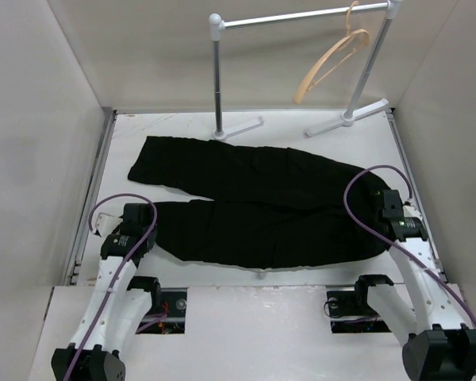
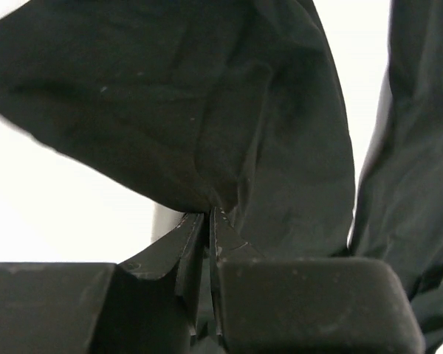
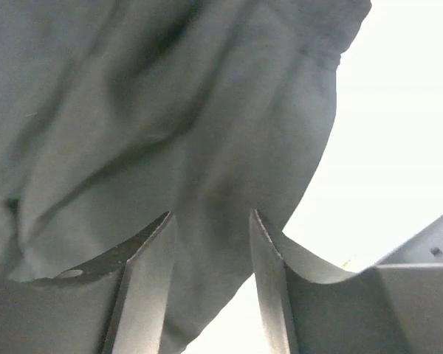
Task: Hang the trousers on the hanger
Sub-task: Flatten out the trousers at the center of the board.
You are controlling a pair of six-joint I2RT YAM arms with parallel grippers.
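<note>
The near leg (image 1: 186,232) of the trousers is spread away from the far leg, so the robot's left gripper should fold the near leg over onto the far leg (image 1: 178,163) before the trousers are hung.
The black trousers (image 1: 254,206) lie spread flat across the table, waist to the right and the two legs running left. My left gripper (image 1: 152,217) sits at the end of the near leg. In the left wrist view it (image 2: 209,214) is shut on a pinched fold of the trousers (image 2: 207,110). My right gripper (image 1: 378,208) is at the waist end. In the right wrist view it (image 3: 210,217) stands open, its fingers astride a bulge of the trousers (image 3: 170,110). The tan wooden hanger (image 1: 333,59) hangs from the rail at the back right.
A white-and-grey rail stand (image 1: 301,17) stands at the back, its feet (image 1: 239,127) just beyond the far leg. White walls close in the left, right and back sides. A raised lip (image 1: 95,190) runs along the table's left edge.
</note>
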